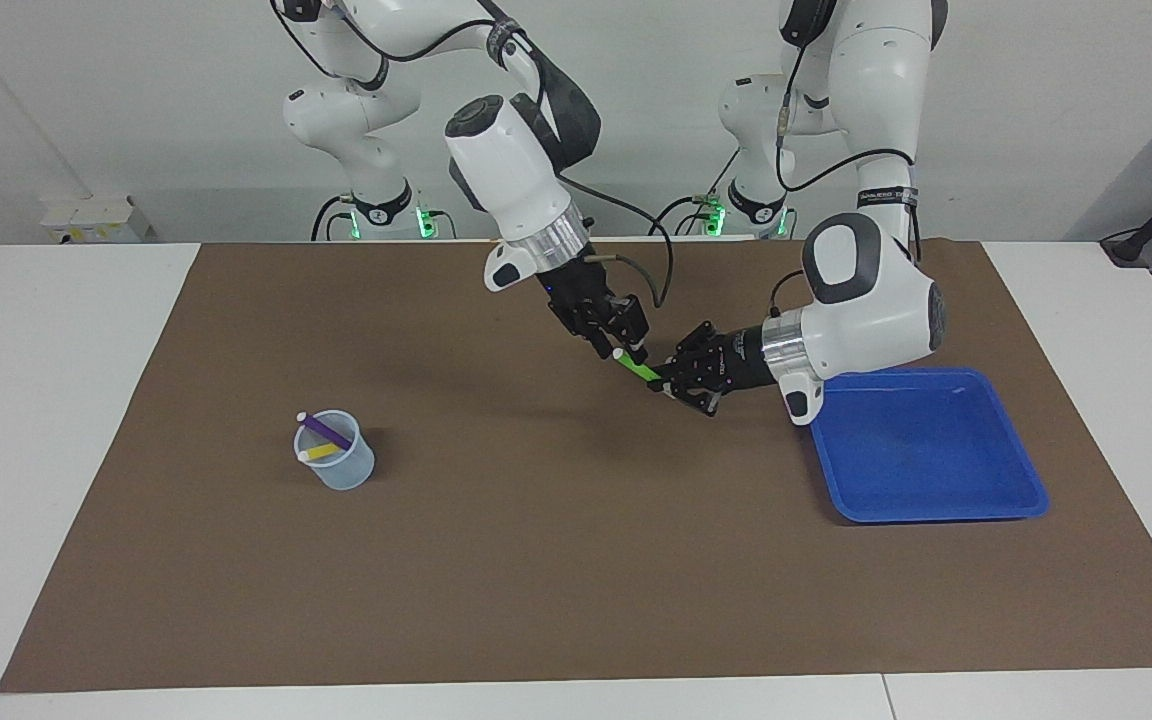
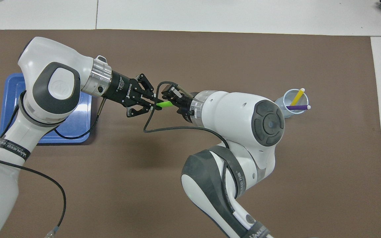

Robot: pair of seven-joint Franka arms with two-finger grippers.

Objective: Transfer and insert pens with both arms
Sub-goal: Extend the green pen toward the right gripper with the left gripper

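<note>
The purple pen point(image 2: 298, 107) rests loosely against the clear cup's rim point(image 2: 307, 101), so the purple pen will move a little when I push in the green pen.
The green pen point(image 1: 638, 368) point(image 2: 164, 104) hangs over the middle of the brown mat. My left gripper point(image 1: 664, 382) point(image 2: 155, 105) is shut on its lower end. The pen's whitish cap end points up into my right gripper point(image 1: 621, 350) point(image 2: 170, 99), which is open, with a finger on either side of the cap. The right arm's own cable loops over part of that gripper in the overhead view. The purple pen point(image 1: 326, 432) point(image 2: 298, 107) and the yellow pen point(image 1: 321, 452) point(image 2: 298, 97) stand slanted in a clear cup point(image 1: 348, 476) point(image 2: 281, 101) toward the right arm's end.
A blue tray point(image 1: 936, 500) point(image 2: 12, 99) lies on the mat toward the left arm's end, partly under the left arm. The brown mat point(image 1: 576, 560) covers most of the white table.
</note>
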